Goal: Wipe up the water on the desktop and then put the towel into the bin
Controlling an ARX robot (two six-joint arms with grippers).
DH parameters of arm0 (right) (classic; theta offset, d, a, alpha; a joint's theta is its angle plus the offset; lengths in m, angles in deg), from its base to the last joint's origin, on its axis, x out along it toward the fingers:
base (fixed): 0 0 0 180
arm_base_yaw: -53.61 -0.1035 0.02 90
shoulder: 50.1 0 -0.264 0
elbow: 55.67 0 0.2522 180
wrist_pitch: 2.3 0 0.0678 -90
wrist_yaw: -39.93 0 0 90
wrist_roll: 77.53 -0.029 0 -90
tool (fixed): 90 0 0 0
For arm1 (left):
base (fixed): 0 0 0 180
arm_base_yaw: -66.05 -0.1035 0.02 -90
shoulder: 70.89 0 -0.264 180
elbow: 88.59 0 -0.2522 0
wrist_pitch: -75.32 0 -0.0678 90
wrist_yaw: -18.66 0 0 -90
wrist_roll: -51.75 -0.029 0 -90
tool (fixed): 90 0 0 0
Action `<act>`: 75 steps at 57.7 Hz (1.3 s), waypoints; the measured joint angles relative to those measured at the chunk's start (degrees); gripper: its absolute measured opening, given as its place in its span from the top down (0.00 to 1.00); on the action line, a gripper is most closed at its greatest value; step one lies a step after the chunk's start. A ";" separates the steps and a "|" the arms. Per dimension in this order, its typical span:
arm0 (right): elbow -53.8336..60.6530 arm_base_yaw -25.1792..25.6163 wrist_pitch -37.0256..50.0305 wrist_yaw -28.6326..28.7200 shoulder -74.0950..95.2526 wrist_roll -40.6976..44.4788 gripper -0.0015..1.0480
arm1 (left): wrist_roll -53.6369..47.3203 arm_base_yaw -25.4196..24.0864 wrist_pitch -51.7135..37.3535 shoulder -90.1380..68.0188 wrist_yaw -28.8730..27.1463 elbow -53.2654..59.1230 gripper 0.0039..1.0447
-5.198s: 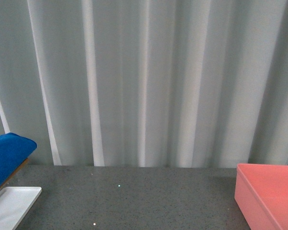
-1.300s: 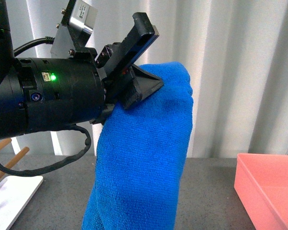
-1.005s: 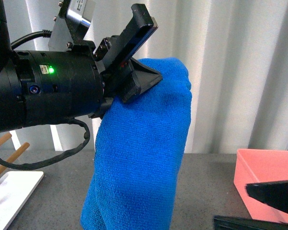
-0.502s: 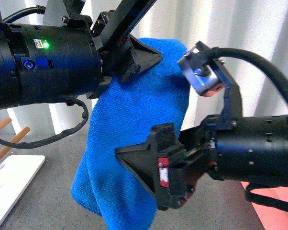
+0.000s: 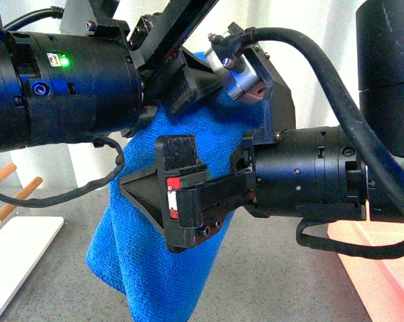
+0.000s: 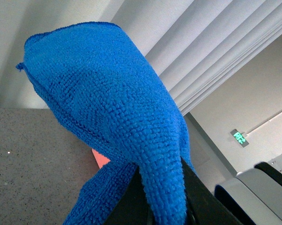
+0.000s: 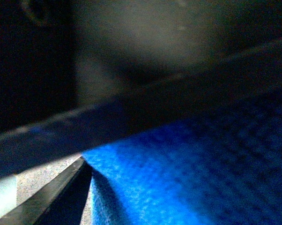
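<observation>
My right gripper will have the blue towel [image 6: 101, 84] flop over and dangle from it when I carry the towel, as it droops from its pinched fold [image 6: 166, 199].
The blue towel [image 5: 131, 258] hangs from my left gripper [image 5: 188, 77], which is shut on its top fold, high above the speckled desktop [image 5: 276, 282]. In the left wrist view the towel [image 6: 108, 103] is pinched between the black fingers [image 6: 131, 201]. My right gripper [image 5: 170, 194] is open and level with the middle of the hanging towel, close in front of it. The right wrist view is dim, with the towel [image 7: 188, 183] filling its lower part beside one black finger [image 7: 47, 199]. The pink bin [image 5: 390, 282] sits at the right, mostly hidden by the right arm.
A white tray [image 5: 21, 258] with wooden rods [image 5: 14, 194] sits at the left edge. A pale curtain [image 5: 303, 40] closes the back. A sliver of the bin [image 6: 100, 160] shows behind the towel in the left wrist view.
The right arm has come in from the right and moved left and up to the hanging towel. The left gripper still holds the towel, a little higher than a second ago.
</observation>
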 joint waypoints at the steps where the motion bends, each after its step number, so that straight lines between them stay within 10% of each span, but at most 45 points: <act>1: 0.00 0.00 -0.07 0.13 -0.09 0.02 0.20 | 0.00 0.00 0.00 0.00 0.00 0.00 0.95; 23: 1.05 1.68 3.76 -3.30 -0.42 -0.26 0.78 | 0.04 0.00 0.00 0.00 0.00 0.00 0.95; 29: 1.16 2.12 2.12 -4.22 -0.72 -0.92 0.92 | 0.17 0.02 0.00 0.00 0.02 0.00 0.82; 55: 1.66 2.25 -0.31 -4.92 -2.16 -0.94 0.95 | 0.15 -0.13 0.04 0.00 -0.50 0.00 0.06; 66: 1.66 2.38 -1.64 -5.20 -2.34 -0.07 0.95 | 0.02 -0.17 0.11 -0.09 -0.68 0.00 0.06; 75: 2.60 2.43 -1.95 -5.77 -2.34 0.63 0.95 | -16.26 1.38 0.39 3.91 -30.64 4.74 0.26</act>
